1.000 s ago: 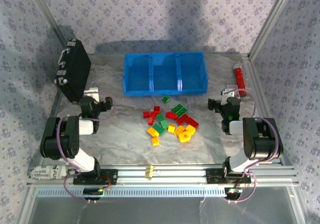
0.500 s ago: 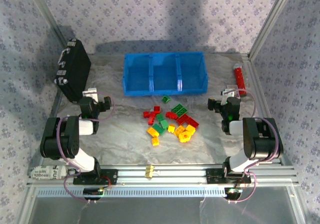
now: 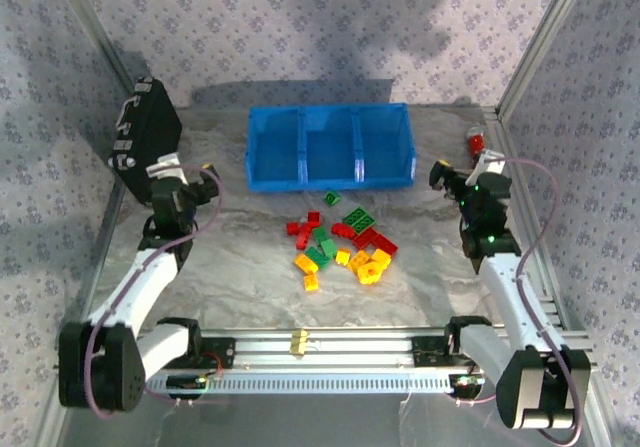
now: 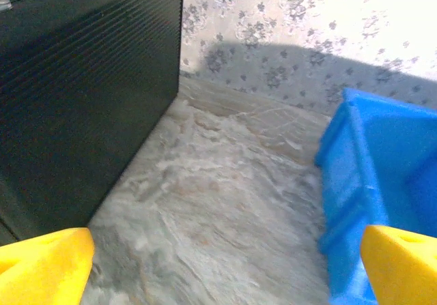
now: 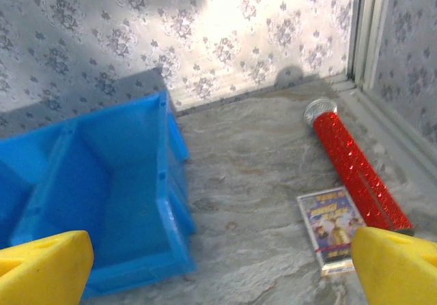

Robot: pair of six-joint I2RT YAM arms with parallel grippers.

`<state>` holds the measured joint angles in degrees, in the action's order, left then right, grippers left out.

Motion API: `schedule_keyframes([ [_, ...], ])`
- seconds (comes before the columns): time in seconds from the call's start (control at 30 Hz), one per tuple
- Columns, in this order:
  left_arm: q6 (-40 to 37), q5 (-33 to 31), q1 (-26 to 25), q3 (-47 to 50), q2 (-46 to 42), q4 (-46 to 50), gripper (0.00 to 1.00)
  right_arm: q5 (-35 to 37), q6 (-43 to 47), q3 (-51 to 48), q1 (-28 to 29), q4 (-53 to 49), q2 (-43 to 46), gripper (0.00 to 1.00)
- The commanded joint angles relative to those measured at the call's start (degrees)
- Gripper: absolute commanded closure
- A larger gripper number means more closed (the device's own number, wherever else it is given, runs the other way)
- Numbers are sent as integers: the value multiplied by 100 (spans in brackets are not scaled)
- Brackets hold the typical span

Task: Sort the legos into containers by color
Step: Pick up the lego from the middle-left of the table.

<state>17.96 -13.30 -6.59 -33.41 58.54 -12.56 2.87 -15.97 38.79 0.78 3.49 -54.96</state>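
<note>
The yellow brick at the heap's front (image 3: 311, 282) lies clear of the other legos, so the left gripper should carry on toward that brick and close around it.
The legos (image 3: 340, 245), red, green and yellow/orange bricks, lie in a loose heap on the table's middle, in front of the blue tray (image 3: 330, 115). Its three containers show bare blue floors. My left gripper (image 3: 188, 173) hovers open left of the tray, next to the black case. Its yellow fingertips (image 4: 44, 267) frame bare table, with the tray's left wall (image 4: 355, 182) at the right. My right gripper (image 3: 465, 171) hangs open just right of the tray. Its yellow fingertips (image 5: 44, 267) frame a stretch of table, with the tray's right container (image 5: 102, 182) at the left and the red tube and small printed box at the right. Nothing is between either pair of fingers.
A black hard case (image 3: 145, 137) stands at the back left, close to my left gripper. A red tube (image 5: 355, 165) and a small printed box (image 5: 331, 230) lie at the right, by the frame post. A small yellow piece (image 3: 297, 342) sits on the front rail.
Both arms have unfolded from their tucked pose and reached toward the back. Each gripper now sits farther from the base, level with the tray's front. The legos have not moved.
</note>
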Motion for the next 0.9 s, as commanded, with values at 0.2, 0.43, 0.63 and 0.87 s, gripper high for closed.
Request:
schedule_keyframes([
  [0.2, 953, -226, -2457, -1185, -106, 3718, 0, 211, -822, 446, 1211, -2833, 108, 1],
  [0.43, 1634, -244, -3944, -1501, 376, 4592, 1, 86, -882, 417, 1346, -3259, 344, 1],
  [0.63, 2079, 31, -4895, -1693, 1020, 4889, 14, -128, -873, 349, 1408, -3414, 349, 1],
  [0.87, 3009, 346, -5384, -1669, 1464, 5179, 18, -173, -877, 289, 1443, -3496, 365, 1],
])
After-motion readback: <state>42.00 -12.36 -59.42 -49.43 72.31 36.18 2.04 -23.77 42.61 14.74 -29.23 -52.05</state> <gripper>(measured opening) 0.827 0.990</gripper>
